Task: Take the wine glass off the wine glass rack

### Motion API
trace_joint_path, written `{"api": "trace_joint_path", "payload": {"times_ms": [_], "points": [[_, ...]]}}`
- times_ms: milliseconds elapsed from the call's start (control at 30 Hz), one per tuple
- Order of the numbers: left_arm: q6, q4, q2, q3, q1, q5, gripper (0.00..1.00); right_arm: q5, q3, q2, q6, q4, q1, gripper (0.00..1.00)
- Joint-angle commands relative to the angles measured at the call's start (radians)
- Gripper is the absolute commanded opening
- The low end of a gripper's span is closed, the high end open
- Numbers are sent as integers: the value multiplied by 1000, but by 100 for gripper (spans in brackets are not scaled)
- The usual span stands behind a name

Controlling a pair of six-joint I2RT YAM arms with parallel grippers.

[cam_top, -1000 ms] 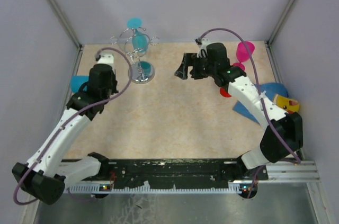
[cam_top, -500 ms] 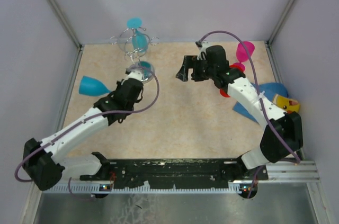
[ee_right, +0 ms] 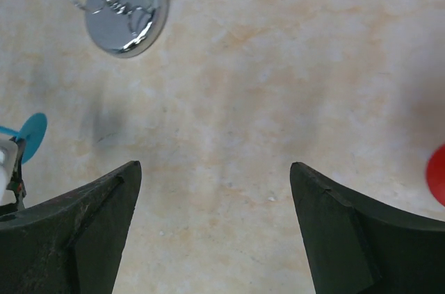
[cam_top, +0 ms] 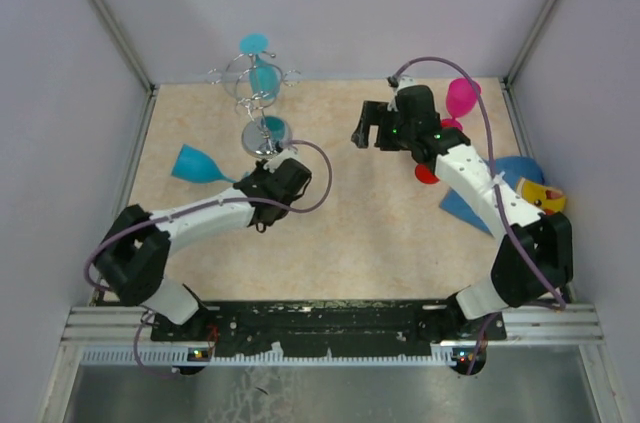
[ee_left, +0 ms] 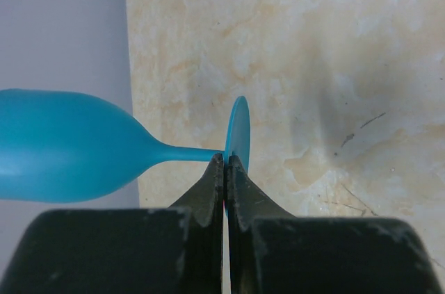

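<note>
The blue wine glass is clear of the rack, and its foot disc (ee_left: 238,127) is over open tabletop (ee_left: 334,137). My left gripper should keep tipping it upright and lowering it until it stands.
The silver wire wine glass rack (cam_top: 262,103) stands at the back left on its round disc base (cam_top: 265,136). A teal wine glass (cam_top: 263,75) hangs in its curled arms, foot up. My left gripper (cam_top: 250,183) is shut on the foot disc (ee_left: 238,134) of a second blue wine glass (cam_top: 195,165). It holds that glass on its side, in front and left of the rack, with the bowl (ee_left: 62,144) pointing left. My right gripper (cam_top: 362,129) is open and empty, to the right of the rack. The rack's base also shows in the right wrist view (ee_right: 127,7).
A pink wine glass (cam_top: 462,96) stands at the back right, with a red disc (cam_top: 428,173) near the right arm. A blue sheet (cam_top: 510,178) and a yellow object (cam_top: 546,198) lie by the right wall. Grey walls close three sides.
My left arm has swung right and toward the near side, carrying the blue glass away from the left wall. My right gripper has drawn back slightly to the right.
</note>
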Motion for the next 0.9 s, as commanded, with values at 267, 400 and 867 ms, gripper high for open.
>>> {"api": "trace_joint_path", "payload": {"times_ms": [267, 400, 867], "points": [[-6, 107, 298, 27, -5, -103, 0, 365, 16, -204, -2, -39, -110, 90], [20, 135, 342, 32, -4, -143, 0, 345, 19, -208, -4, -30, -112, 90], [-22, 101, 471, 81, -3, -125, 0, 289, -13, -191, -6, 3, -113, 90]]}}
